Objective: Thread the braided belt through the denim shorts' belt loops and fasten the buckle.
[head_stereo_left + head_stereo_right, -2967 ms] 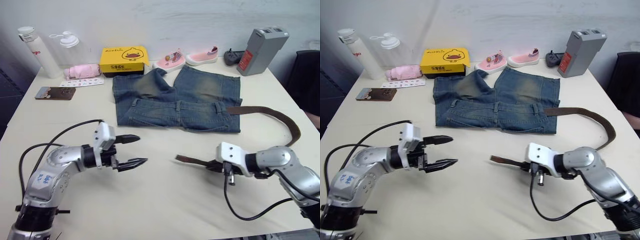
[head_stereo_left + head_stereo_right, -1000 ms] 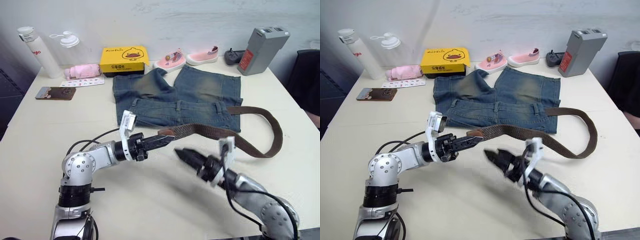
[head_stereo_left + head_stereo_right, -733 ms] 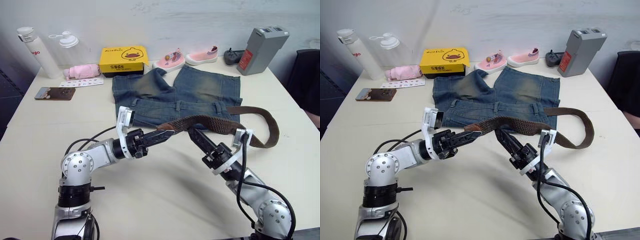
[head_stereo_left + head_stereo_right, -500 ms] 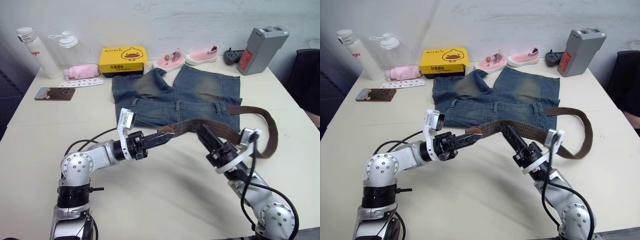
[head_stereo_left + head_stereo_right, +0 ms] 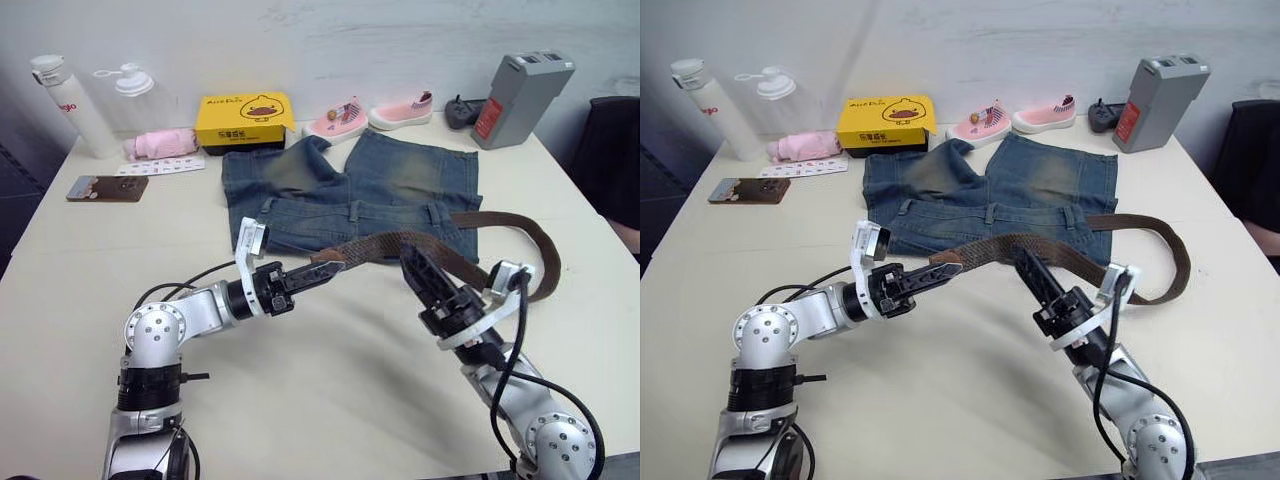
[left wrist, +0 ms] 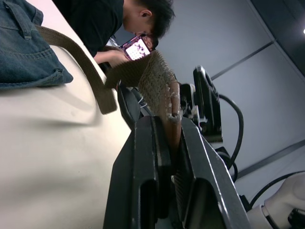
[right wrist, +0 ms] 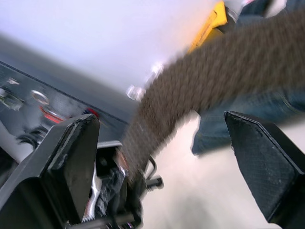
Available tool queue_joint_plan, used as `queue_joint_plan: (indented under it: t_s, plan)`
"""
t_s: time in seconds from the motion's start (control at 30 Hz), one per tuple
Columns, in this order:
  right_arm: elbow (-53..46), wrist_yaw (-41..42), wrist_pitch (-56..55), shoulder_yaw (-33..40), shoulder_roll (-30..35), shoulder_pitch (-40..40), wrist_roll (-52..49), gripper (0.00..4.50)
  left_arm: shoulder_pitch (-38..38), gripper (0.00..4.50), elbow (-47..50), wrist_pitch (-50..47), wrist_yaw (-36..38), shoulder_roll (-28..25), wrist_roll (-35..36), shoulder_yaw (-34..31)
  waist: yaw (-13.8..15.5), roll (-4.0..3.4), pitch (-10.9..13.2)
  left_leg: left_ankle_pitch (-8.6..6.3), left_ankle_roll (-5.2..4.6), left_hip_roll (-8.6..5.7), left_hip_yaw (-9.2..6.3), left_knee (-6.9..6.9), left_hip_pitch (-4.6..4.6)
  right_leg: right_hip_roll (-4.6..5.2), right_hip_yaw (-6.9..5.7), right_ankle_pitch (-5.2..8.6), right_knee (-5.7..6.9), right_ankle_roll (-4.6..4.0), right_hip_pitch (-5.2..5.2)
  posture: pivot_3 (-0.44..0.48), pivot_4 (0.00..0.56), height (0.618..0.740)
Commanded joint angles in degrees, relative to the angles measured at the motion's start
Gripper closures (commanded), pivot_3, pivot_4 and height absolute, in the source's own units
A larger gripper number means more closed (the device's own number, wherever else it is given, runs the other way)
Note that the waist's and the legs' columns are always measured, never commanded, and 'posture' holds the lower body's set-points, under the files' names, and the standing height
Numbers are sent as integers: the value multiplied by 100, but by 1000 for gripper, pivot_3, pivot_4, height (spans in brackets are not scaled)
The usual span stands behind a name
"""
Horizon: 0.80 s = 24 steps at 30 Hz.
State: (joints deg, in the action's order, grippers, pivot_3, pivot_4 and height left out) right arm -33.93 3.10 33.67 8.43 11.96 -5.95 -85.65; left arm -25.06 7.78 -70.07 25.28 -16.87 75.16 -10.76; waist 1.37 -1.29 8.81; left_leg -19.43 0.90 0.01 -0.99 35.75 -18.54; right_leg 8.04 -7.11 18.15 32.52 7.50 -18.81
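The braided belt (image 5: 398, 246) arcs loosely (image 5: 548, 249), so I expect it to rise in a hump behind the robot's right gripper when the robot pushes it through a belt loop.
The denim shorts (image 5: 350, 195) lie flat at the back of the table, waistband toward me, with belt loops (image 5: 352, 212) along it. The braided belt (image 5: 385, 245) arcs from the waistband's right end, out in a loop (image 5: 545, 265) and back over the table. My left gripper (image 5: 325, 272) is shut on its plain tip (image 6: 162, 81), held above the table. My right gripper (image 5: 410, 258) stands open and tilted up; the strap (image 7: 214, 71) crosses between its spread fingers (image 7: 76, 157) without being pinched. The buckle is hidden.
Along the back stand two bottles (image 5: 60, 105), a pink cloth (image 5: 160, 145), a yellow box (image 5: 245, 118), small pink shoes (image 5: 340, 122) and a grey battery box (image 5: 520, 100). A phone (image 5: 105, 188) lies left. A person (image 6: 138, 47) sits beyond the table's right edge.
My right gripper, now open, has risen higher above the table and tilted up to the strap. The belt's loop has shifted a little. My left gripper has kept hold of the tip.
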Motion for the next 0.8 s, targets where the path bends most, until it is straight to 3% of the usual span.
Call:
queue_joint_plan:
  t_s: [0.03,0.57,0.67,0.8]
  plan:
    - [-117,-67,-130,-62,-44,-61,134,37,-91,4500,77,-121,-37,-83,406,-90,0,0,0,0,0,0,1,0,0,0,2,0,0,0,-1,0,150,712]
    - [-241,-52,-388,-290,-263,185,-146,37,-13,4500,240,-163,-354,-191,824,121,0,1,0,-1,4,1,5,-13,10,-4,25,0,0,0,-10,0,150,712]
    - [-245,-55,-445,-239,-270,178,-206,857,13,4500,270,-169,-366,-222,844,136,2,1,1,-1,4,0,6,-13,9,-3,25,0,-1,0,-11,0,150,712]
    - [-280,-4,-483,-252,-237,177,-274,2823,65,4500,325,-174,-385,-240,797,187,-1,1,1,-2,4,0,7,-14,9,-4,26,0,0,0,-12,0,150,712]
